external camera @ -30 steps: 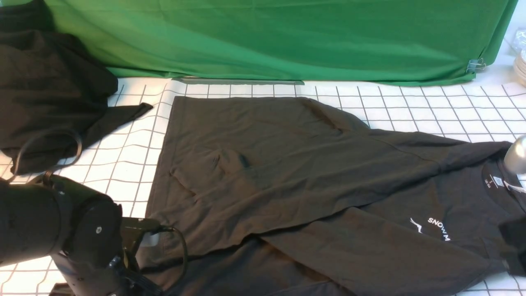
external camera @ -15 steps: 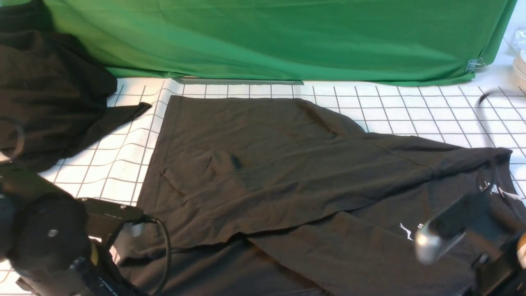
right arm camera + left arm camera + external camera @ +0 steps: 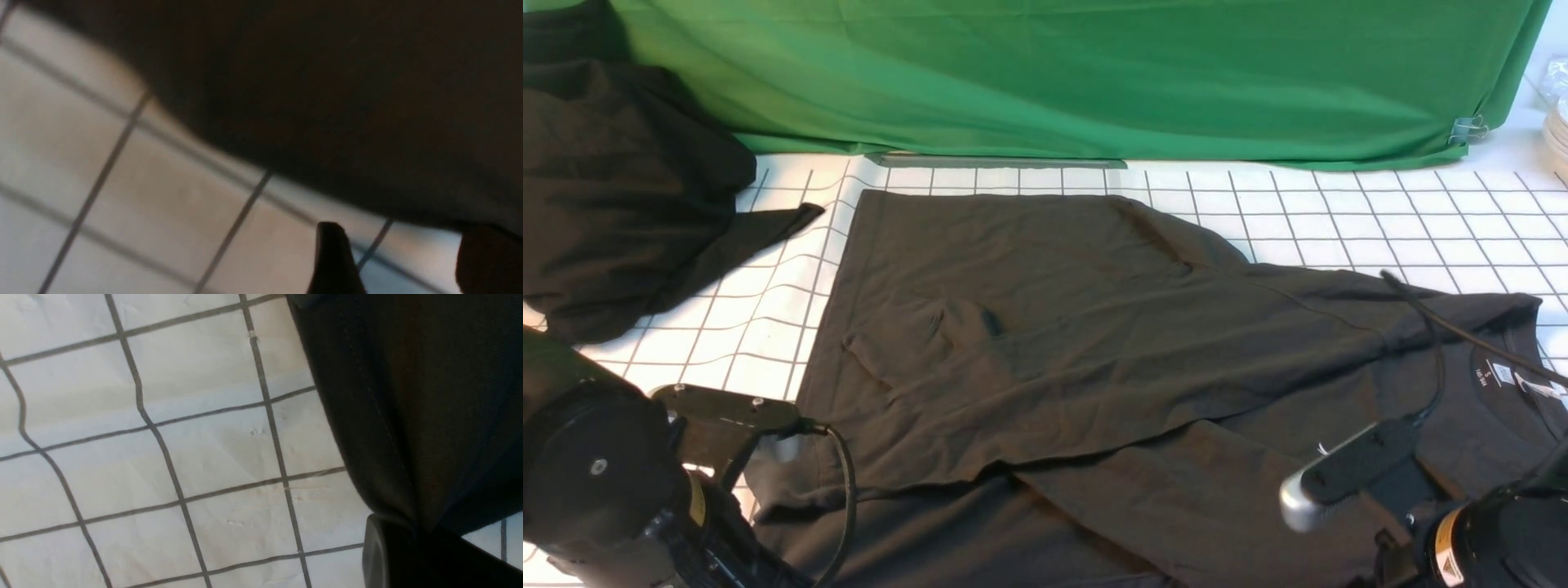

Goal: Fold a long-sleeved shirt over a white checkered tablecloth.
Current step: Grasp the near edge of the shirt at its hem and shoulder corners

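Observation:
I expect the shirt's collar end to trail at a slant when I fold the shirt's near edge over, because that end reaches beyond my right gripper.
The long-sleeved shirt lies spread on the white checkered tablecloth, collar and white neck label to the right; my right arm covers most of its logo. In the left wrist view my left gripper is shut on a pinched fold of the shirt's edge, just above the cloth. My right gripper is open at the shirt's near right edge. Its two dark fingers stand apart with only tablecloth between them, and the shirt lies just beyond.
A blacker heap of cloth sits at the far left, one corner pointing toward the shirt. The green backdrop closes off the back, held by a clip. A stack of pale dishes shows at the right edge. My left arm fills the near left corner.
The left jaws have shut on the shirt's near left edge, and the shirt slid slightly left. The right arm left the collar, dropped to the near right edge and its jaws opened.

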You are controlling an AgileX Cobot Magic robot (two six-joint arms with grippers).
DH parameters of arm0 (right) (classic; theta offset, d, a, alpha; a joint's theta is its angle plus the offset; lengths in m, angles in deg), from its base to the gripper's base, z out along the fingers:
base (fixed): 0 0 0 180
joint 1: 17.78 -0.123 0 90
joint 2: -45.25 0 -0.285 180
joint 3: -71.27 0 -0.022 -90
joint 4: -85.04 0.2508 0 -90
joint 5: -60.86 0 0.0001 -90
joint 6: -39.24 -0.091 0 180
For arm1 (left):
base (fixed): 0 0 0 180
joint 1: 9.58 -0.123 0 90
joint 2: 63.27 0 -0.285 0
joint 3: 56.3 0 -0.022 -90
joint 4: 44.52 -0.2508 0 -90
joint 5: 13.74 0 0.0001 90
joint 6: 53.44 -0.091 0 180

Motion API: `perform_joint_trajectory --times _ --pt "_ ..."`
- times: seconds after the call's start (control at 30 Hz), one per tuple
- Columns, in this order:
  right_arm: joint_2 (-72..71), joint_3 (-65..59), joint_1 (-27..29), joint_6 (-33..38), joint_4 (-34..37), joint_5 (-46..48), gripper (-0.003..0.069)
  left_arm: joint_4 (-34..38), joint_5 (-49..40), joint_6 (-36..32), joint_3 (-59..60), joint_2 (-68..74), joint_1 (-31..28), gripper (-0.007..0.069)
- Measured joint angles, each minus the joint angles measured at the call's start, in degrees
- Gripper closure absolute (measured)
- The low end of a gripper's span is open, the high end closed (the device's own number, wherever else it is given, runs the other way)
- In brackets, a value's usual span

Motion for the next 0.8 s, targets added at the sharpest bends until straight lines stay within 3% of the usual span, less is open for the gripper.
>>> perform_joint_trajectory --times 0.23,0.37,0.67,0.8 --pt "0.87 0.01 2.66 -1.26 -1.34 -6.42 0.0270 0.00 0.71 0.00 0.04 0.00 0.00 0.0601" --pt "1.41 0.01 2.66 -1.26 -1.34 -7.76 0.0322 0.00 1.10 0.00 0.04 0.00 0.00 0.0601" --pt "4.09 2.70 2.66 -1.26 -0.89 -4.87 0.0619 -0.06 0.98 -0.01 0.22 0.00 0.00 0.0601" --pt "1.03 3.11 2.66 0.24 0.84 1.49 0.0652 -0.43 -1.38 -0.02 0.22 -1.05 0.00 0.0601"
